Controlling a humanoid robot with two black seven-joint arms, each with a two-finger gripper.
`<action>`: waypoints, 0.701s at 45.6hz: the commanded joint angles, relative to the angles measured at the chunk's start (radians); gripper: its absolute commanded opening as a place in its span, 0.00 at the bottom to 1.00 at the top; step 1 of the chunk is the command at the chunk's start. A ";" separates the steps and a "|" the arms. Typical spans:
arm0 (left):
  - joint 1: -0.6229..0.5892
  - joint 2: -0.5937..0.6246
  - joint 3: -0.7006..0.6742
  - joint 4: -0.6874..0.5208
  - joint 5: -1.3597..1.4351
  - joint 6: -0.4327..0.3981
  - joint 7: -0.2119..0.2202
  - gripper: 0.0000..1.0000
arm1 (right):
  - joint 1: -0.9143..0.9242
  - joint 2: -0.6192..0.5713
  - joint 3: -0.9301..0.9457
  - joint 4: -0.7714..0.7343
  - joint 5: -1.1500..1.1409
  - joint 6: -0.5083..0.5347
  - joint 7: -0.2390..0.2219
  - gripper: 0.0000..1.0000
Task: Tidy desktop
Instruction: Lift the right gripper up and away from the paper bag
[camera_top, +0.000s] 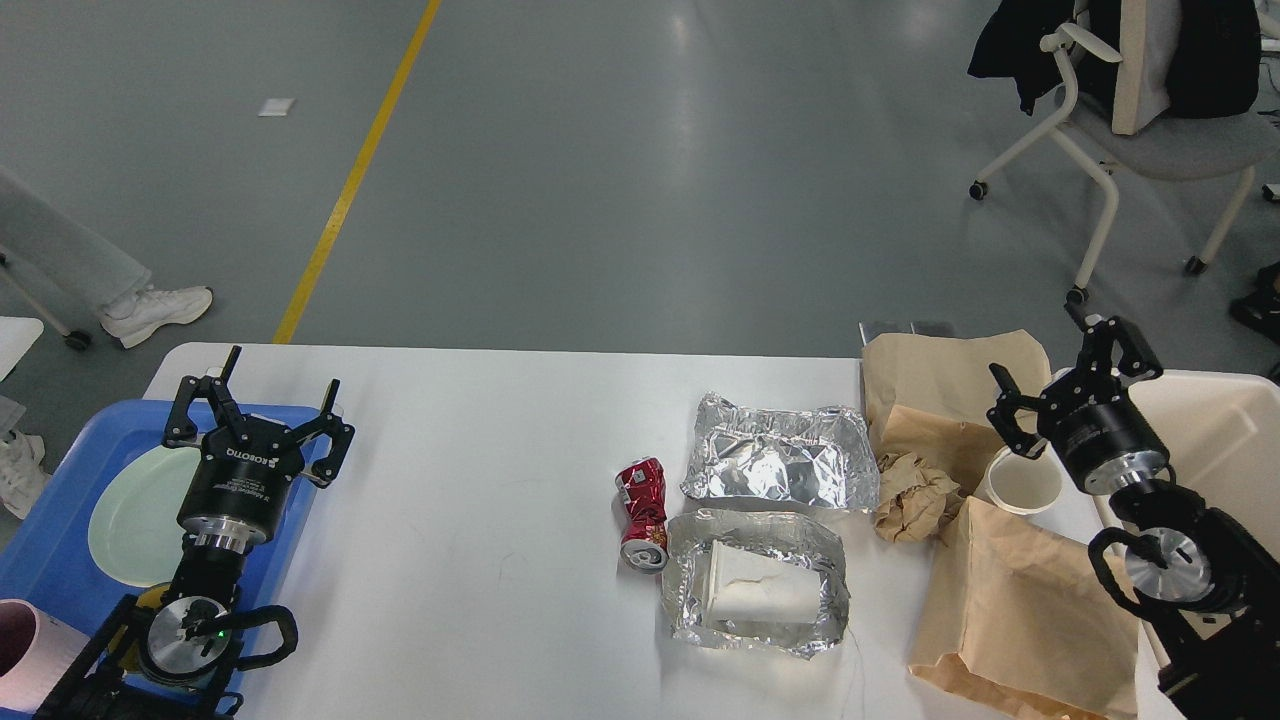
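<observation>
My gripper will pinch the near brown paper bag, and the bag will buckle up into raised folds, because it lies flat with a creased loose edge.
The desktop is a wide white tabletop. On it lie a crushed red can, a crumpled foil sheet, a foil tray holding a white container, a crumpled brown paper ball, brown paper bags and a white paper cup. My left gripper is open over the right edge of the blue tray, holding nothing. My right gripper is open and empty, above the cup and by the cream bin.
The blue tray at the left holds a pale green plate; a pink cup stands at its near corner. Beyond the table are grey floor with a yellow line, a wheeled chair and a person's legs.
</observation>
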 joint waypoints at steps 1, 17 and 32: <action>0.000 0.000 0.000 0.000 0.000 0.000 0.001 0.96 | 0.108 -0.126 -0.214 0.002 0.026 -0.002 0.000 1.00; 0.000 0.000 0.000 0.000 0.000 0.000 0.001 0.96 | 0.832 -0.398 -1.474 -0.012 0.147 0.007 -0.002 1.00; 0.000 0.000 0.000 0.000 0.000 0.000 0.001 0.96 | 1.521 0.004 -2.546 0.068 0.196 0.290 -0.006 1.00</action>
